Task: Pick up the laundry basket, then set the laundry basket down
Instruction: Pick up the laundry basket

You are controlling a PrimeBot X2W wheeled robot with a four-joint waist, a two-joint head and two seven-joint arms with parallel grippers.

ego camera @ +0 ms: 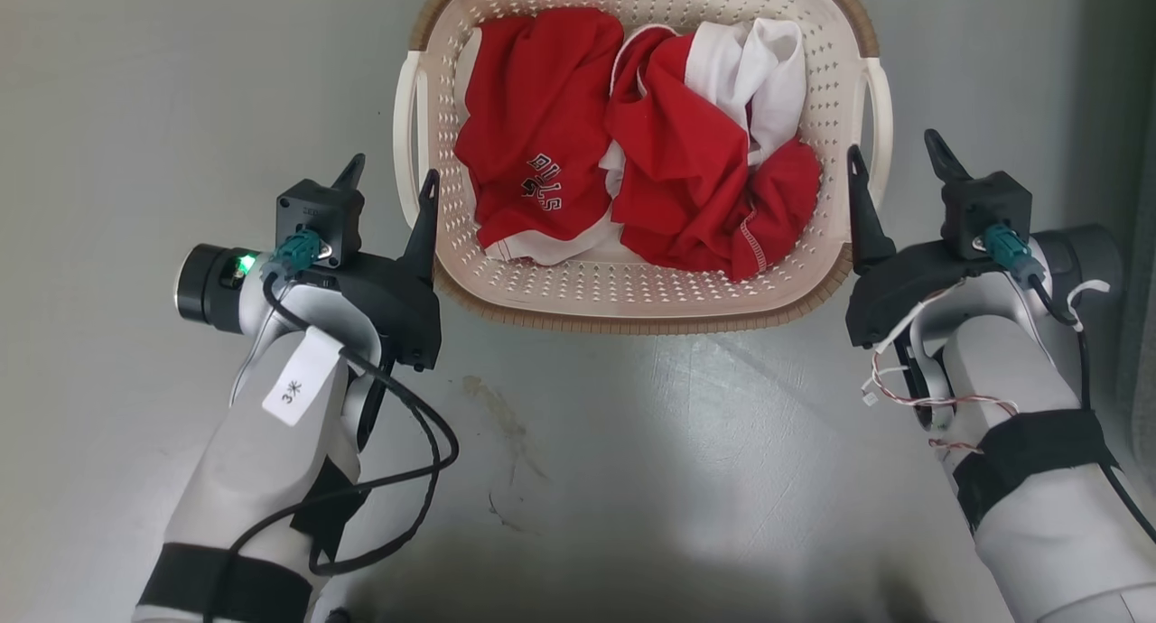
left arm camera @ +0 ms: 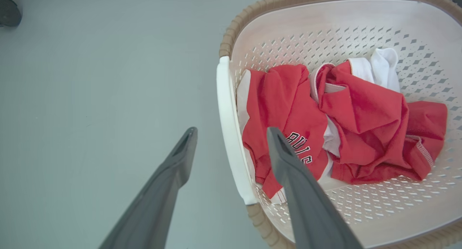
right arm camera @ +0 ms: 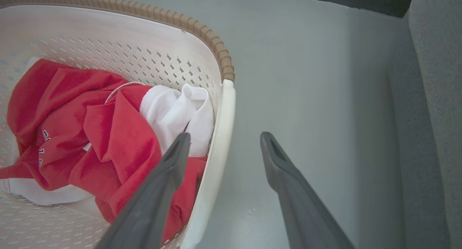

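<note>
The crumpled clothes are far below the brown rim, so they will stay in place and come along when I pick up the laundry basket.
The laundry basket stands on the grey floor at the top middle of the head view, cream and perforated with a brown rim, holding crumpled red and white clothes. My left gripper is open at its left white handle. In the left wrist view that handle runs between the fingers of my left gripper, one finger outside and one over the clothes. My right gripper is open at the right handle. In the right wrist view that handle lies inside my right gripper.
Bare grey floor with a faint stain lies between my arms. A grey upholstered edge rises close to the basket's right side. A dark round object sits far off on the floor.
</note>
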